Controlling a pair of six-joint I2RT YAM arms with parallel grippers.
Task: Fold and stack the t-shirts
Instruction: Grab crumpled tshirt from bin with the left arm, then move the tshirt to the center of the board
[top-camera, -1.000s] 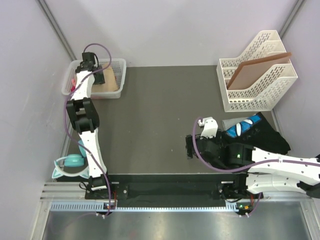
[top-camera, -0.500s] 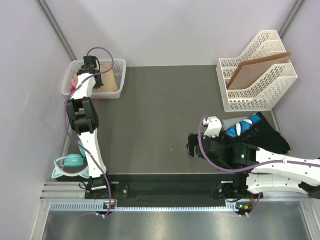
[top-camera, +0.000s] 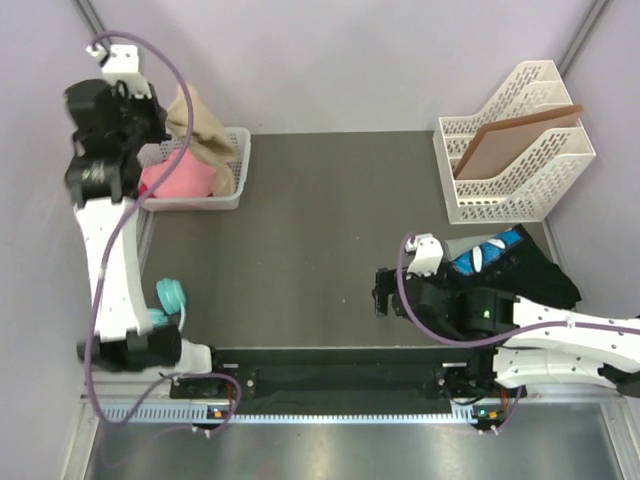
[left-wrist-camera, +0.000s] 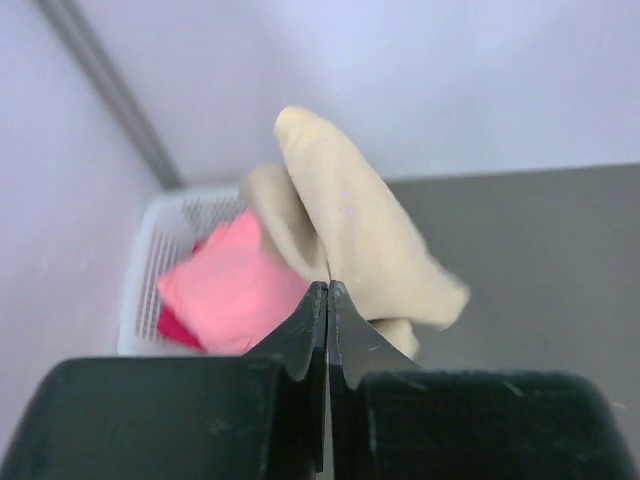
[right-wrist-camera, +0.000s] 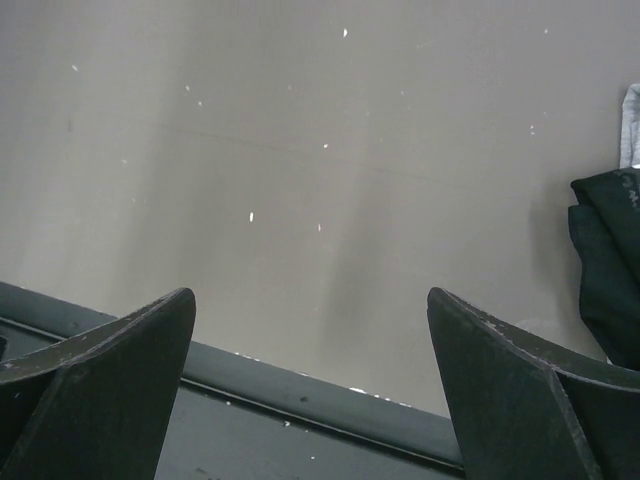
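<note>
The tan t-shirt (top-camera: 208, 132) hangs clear of the pink t-shirt, so the robot's left gripper should keep going to the open table (top-camera: 308, 298) by the front edge and let go there.
A tan t-shirt (top-camera: 203, 138) hangs bunched over the white basket (top-camera: 241, 165) at the table's back left. My left gripper (top-camera: 166, 120) is raised high above the basket and is shut on that shirt's cloth. In the left wrist view the tan t-shirt (left-wrist-camera: 350, 225) runs out from the closed tips of the left gripper (left-wrist-camera: 328, 289). A pink t-shirt (top-camera: 178, 181) (left-wrist-camera: 236, 287) lies in the basket (left-wrist-camera: 148, 262). Black (top-camera: 540, 275) and blue (top-camera: 488, 252) t-shirts lie at the right. My right gripper (top-camera: 382, 293) (right-wrist-camera: 310, 300) stands open over bare table near the front edge.
A white file rack (top-camera: 520, 190) holding a flat brown board (top-camera: 512, 140) stands at the back right. A small teal round object (top-camera: 171, 297) sits by the left arm's base. The black shirt's edge (right-wrist-camera: 608, 270) shows at the right of the right wrist view.
My left gripper shut on the tan t-shirt inside the basket and rose with it, uncovering the pink one. The right gripper stayed in place and open.
</note>
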